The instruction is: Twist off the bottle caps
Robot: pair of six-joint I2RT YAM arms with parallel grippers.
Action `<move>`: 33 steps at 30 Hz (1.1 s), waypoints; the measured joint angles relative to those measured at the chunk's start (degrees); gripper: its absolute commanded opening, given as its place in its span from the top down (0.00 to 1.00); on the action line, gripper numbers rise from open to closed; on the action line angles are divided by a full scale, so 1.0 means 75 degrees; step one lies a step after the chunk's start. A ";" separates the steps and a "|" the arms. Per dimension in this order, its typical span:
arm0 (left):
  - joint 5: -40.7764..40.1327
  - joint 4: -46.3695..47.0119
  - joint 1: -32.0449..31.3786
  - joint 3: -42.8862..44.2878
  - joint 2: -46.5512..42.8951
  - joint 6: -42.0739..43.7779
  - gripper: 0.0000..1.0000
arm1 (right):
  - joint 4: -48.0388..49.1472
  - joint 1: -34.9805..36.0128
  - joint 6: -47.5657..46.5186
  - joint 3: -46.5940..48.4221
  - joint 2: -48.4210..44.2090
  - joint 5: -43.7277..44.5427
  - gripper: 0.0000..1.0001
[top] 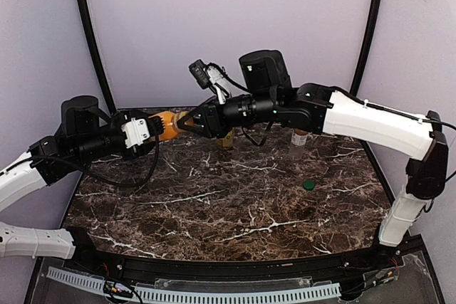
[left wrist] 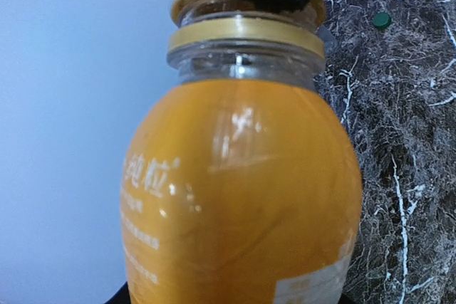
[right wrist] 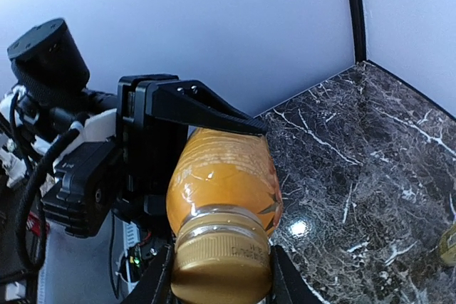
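Note:
My right gripper should pull the gold cap away and my left gripper turn the bottle upright, since the cap sits crooked off the tilted orange bottle's neck.
The orange bottle hangs sideways above the table's back left, its cap pointing right. My left gripper is shut on its body, and black fingers straddle the bottle in the right wrist view. In the left wrist view the bottle fills the frame and hides my own jaws. My right gripper is shut on the gold ribbed cap, one finger against each side. A tall yellow-labelled bottle and a clear white-labelled bottle stand at the back, partly hidden by the right arm.
A loose green cap lies on the dark marble table at the right; the same green cap shows in the left wrist view. Grey walls close in the back and sides. The right arm stretches across the table's back.

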 measured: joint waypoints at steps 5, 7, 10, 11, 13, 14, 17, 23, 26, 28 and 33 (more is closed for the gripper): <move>0.1154 -0.1037 0.0000 0.0009 -0.0149 -0.0023 0.89 | -0.0061 0.0367 -0.2632 -0.0828 -0.0527 -0.0245 1.00; 0.1743 -0.1591 -0.0038 0.0061 -0.0181 -0.0020 0.89 | -0.0181 0.0691 -0.3858 -0.1131 -0.0784 -0.0070 1.00; 0.2390 -0.2390 -0.0044 0.0119 -0.0172 -0.0076 0.89 | -0.0376 0.1174 -0.5525 -0.1215 -0.0997 0.0271 1.00; 0.2495 -0.2553 -0.0044 0.0119 -0.0160 -0.0102 0.89 | -0.0399 0.1309 -0.5968 -0.1215 -0.1046 0.0393 1.00; 0.2637 -0.2827 -0.0044 0.0117 -0.0152 -0.0166 0.89 | -0.0460 0.1472 -0.6642 -0.1215 -0.1154 0.0615 1.00; 0.2672 -0.2906 -0.0044 0.0119 -0.0154 -0.0201 0.89 | -0.0493 0.1492 -0.6930 -0.1221 -0.1215 0.0752 1.00; 0.2667 -0.2946 -0.0044 0.0114 -0.0198 -0.0306 0.89 | -0.0463 0.1443 -0.7490 -0.1419 -0.1547 0.1326 1.00; 0.2401 -0.2425 0.0047 -0.0399 -0.0673 -0.0825 0.88 | -0.0417 0.0673 -0.6505 -0.1766 -0.1912 0.2658 1.00; 0.2264 -0.2028 0.0289 -0.0717 -0.0871 -0.1341 0.86 | -0.0874 -0.0446 -0.4943 -0.1772 -0.1661 0.3241 1.00; 0.2235 -0.1661 0.0542 -0.0933 -0.1003 -0.1853 0.85 | -0.1306 -0.1064 -0.3858 -0.1769 -0.1306 0.3468 1.00; 0.2352 -0.0927 0.1373 -0.1539 -0.1504 -0.3302 0.84 | -0.2518 -0.1970 -0.1498 -0.2174 -0.0087 0.3500 1.00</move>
